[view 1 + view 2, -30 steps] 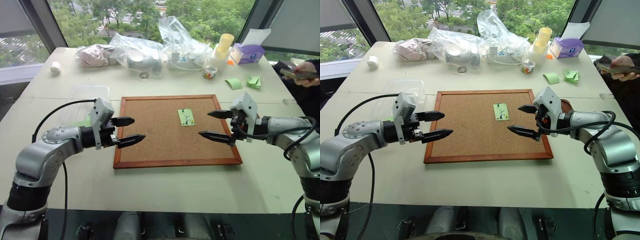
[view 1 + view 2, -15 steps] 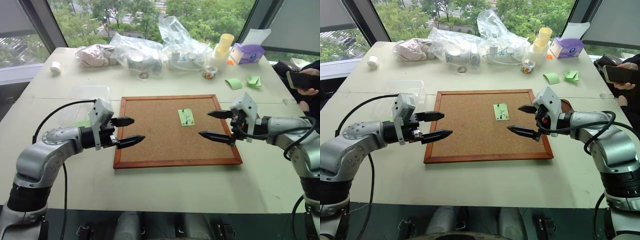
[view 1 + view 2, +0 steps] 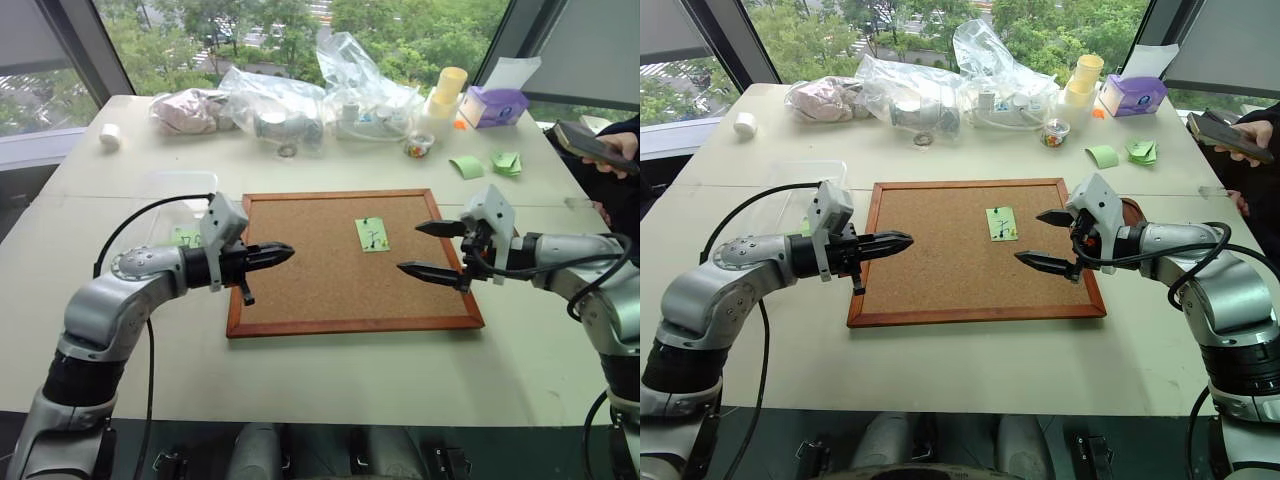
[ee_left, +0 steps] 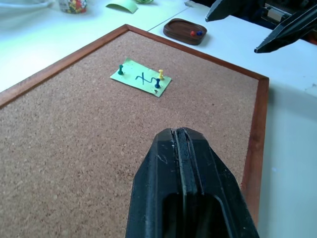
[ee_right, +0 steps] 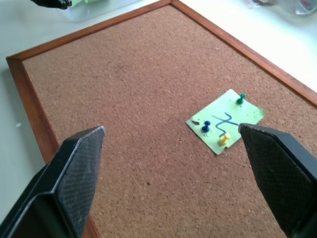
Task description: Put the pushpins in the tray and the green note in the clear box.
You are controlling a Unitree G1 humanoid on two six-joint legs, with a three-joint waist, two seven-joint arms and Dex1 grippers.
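Note:
The blue pushpin (image 5: 206, 126) is sticking up from the green note (image 5: 227, 120), so when I pull, it will come out and leave the note on the cork board.
The green note (image 3: 373, 235) lies on the cork board (image 3: 300, 300), held down by green (image 4: 120, 70), yellow (image 4: 161, 74) and blue (image 4: 157, 83) pushpins. The dark oval tray (image 4: 173, 37) sits just off the board's right edge, behind my right gripper, with a red and a blue pin inside. The clear box (image 3: 180, 186) stands left of the board. My left gripper (image 3: 285, 252) is shut on nothing, hovering over the board's left edge and pointing at the note. My right gripper (image 3: 409, 248) hangs open over the board's right side, close to the note.
Clear plastic bags (image 3: 290, 100), yellow cups (image 3: 450, 90), a purple tissue box (image 3: 497, 105), a small pin jar (image 3: 418, 148) and plain green papers (image 3: 490, 163) line the table's far side. A person's hand holding a phone (image 3: 590, 145) is at the far right.
My left gripper has shut and moved right, over the board's left edge. The right gripper has stayed put. The person's hand with the phone has shifted.

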